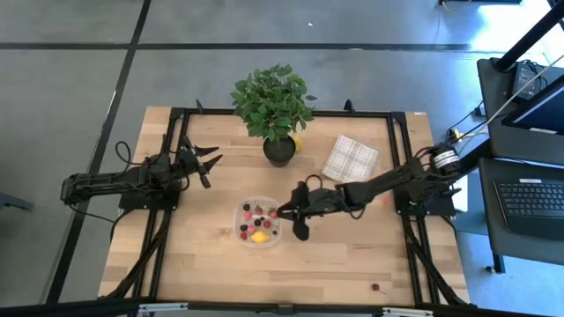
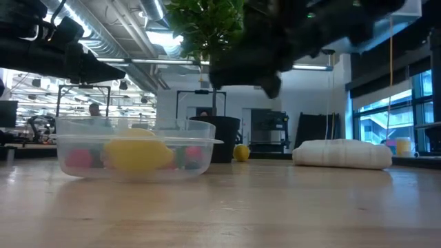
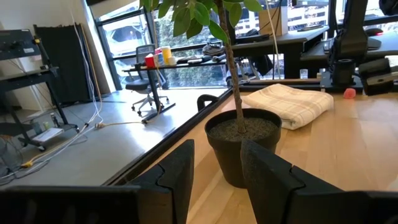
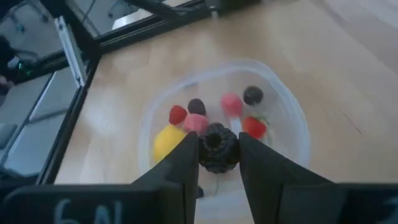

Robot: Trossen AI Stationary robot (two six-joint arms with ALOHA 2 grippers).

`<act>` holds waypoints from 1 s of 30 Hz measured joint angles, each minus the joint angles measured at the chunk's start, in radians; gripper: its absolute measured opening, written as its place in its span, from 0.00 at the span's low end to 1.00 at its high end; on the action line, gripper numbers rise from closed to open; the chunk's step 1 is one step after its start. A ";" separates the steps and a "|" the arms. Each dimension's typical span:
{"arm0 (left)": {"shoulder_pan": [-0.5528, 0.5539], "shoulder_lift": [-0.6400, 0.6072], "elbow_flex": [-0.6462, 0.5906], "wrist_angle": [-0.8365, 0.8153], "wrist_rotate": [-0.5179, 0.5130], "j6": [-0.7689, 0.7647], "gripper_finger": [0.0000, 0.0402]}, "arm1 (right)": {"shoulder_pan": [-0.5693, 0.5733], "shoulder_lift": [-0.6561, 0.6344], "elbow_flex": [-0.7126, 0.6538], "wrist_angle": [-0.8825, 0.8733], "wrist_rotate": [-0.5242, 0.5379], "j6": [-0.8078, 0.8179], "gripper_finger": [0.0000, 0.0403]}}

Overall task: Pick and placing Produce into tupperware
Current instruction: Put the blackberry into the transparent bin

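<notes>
The dark berry (image 4: 219, 148) is clear above the tupperware's rim, so the robot's right gripper goes on moving inward until the berry hangs over the produce (image 1: 256, 224), and then lets go.
The clear tupperware (image 1: 258, 222) sits on the wooden table and holds several pieces of produce: a yellow lemon (image 4: 166, 140), red, pink and dark berries (image 4: 231, 103). My right gripper (image 1: 284, 211) hovers over the container's right rim, shut on a dark berry (image 4: 217, 148). In the low view the tupperware (image 2: 134, 148) stands at the left, with the right gripper (image 2: 270, 77) above and to its right. My left gripper (image 1: 208, 162) waits open at the table's left, clear of everything and facing the plant pot (image 3: 244, 140). My right gripper pinches the dark bumpy berry (image 4: 217, 149) between its two fingers, one finger on each side of it. The fingers slant down from the table's right. The berry is lifted clear, above the tupperware's rim (image 4: 273, 186).
A leafy potted plant (image 1: 275, 110) stands at the far middle with a small yellow piece (image 1: 297, 143) beside its pot. A white checked folded cloth (image 1: 350, 159) lies to its right. A loose red berry (image 1: 376, 286) lies near the near edge, a pink piece (image 3: 350, 93) farther right.
</notes>
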 joint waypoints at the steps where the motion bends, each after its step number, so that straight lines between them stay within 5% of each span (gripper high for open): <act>1: 0.000 0.000 0.000 0.000 0.000 0.000 0.31 | -0.006 0.017 0.023 -0.010 -0.016 -0.021 0.25; 17: 0.000 0.000 0.000 -0.006 0.000 -0.002 0.31 | -0.048 0.323 0.434 -0.373 -0.130 -0.207 0.25; 30: 0.000 0.000 0.000 -0.006 0.000 -0.010 0.31 | -0.048 0.341 0.471 -0.428 -0.130 -0.202 0.30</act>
